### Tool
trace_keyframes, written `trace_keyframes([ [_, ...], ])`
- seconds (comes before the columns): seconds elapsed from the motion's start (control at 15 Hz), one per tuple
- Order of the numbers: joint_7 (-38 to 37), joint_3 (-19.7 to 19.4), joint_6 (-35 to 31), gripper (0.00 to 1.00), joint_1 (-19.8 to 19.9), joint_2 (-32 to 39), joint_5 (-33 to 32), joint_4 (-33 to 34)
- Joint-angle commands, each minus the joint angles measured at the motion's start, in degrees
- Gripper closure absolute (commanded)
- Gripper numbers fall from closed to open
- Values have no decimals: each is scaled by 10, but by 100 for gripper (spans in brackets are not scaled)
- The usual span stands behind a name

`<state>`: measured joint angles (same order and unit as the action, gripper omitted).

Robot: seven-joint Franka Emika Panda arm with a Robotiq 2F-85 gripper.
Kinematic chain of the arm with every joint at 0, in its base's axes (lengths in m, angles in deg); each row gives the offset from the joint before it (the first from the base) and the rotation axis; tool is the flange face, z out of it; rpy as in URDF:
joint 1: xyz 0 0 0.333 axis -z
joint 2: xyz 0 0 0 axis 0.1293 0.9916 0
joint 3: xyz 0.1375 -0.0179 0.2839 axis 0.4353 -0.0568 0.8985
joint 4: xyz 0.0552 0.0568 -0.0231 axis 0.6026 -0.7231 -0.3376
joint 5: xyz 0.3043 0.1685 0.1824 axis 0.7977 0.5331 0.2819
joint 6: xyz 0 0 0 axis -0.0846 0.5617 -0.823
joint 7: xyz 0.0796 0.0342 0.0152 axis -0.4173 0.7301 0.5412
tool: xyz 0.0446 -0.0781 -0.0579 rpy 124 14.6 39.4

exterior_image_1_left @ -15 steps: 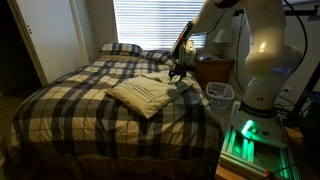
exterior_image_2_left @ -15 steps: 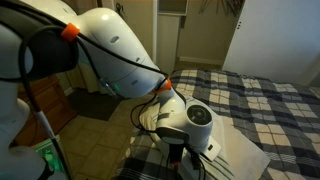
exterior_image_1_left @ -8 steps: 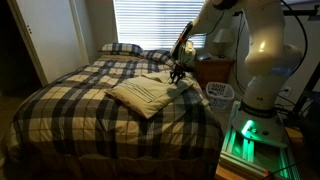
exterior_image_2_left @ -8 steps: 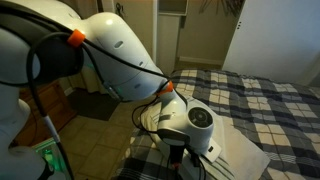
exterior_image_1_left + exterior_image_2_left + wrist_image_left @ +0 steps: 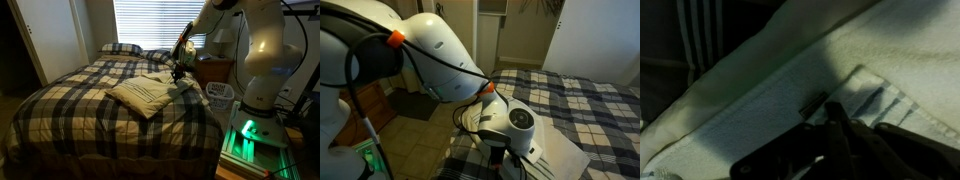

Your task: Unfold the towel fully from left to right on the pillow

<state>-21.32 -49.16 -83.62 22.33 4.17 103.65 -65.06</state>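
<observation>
Next, I open my gripper's fingers, put them on both sides of the corner [image 5: 863, 82] and pinch it before I unfold the towel. The fingers are closed beside the towel's striped corner [image 5: 843, 88], which lies flat.
The towel [image 5: 140, 95] is a cream ribbed cloth lying folded on the dark plaid bed near its side edge; it also shows as a pale corner in an exterior view [image 5: 565, 155]. I cannot tell whether a pillow lies under it. My gripper [image 5: 177, 73] sits low at the towel's edge nearest the nightstand. In the wrist view the towel [image 5: 750, 95] fills the frame. There the dark gripper [image 5: 830, 108] has its fingers pressed together, shut on the layered hem. The arm's white bulk hides the gripper tips in an exterior view [image 5: 507, 165].
Two plaid pillows [image 5: 122, 47] lie at the head of the bed under the blinds [image 5: 150, 22]. A wooden nightstand [image 5: 212, 70] and a white basket [image 5: 220, 93] stand beside the bed next to the robot's body [image 5: 262, 60]. A closet door [image 5: 585, 40] is beyond the bed.
The fingers have closed at the towel's edge. The arm and the towel have hardly shifted in either exterior view.
</observation>
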Motion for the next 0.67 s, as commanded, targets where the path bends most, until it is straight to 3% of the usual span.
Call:
trace_keyframes([
  [0.0, -7, -3, 9, 89, -5, -13, 11, -4],
  [0.07, -3, -2, 5, 73, -6, -16, 10, -9],
  [0.33, -8, -20, -9, 48, -20, -12, -3, -14],
  [0.6, 20, 5, -12, 19, 1, -5, 19, -7],
])
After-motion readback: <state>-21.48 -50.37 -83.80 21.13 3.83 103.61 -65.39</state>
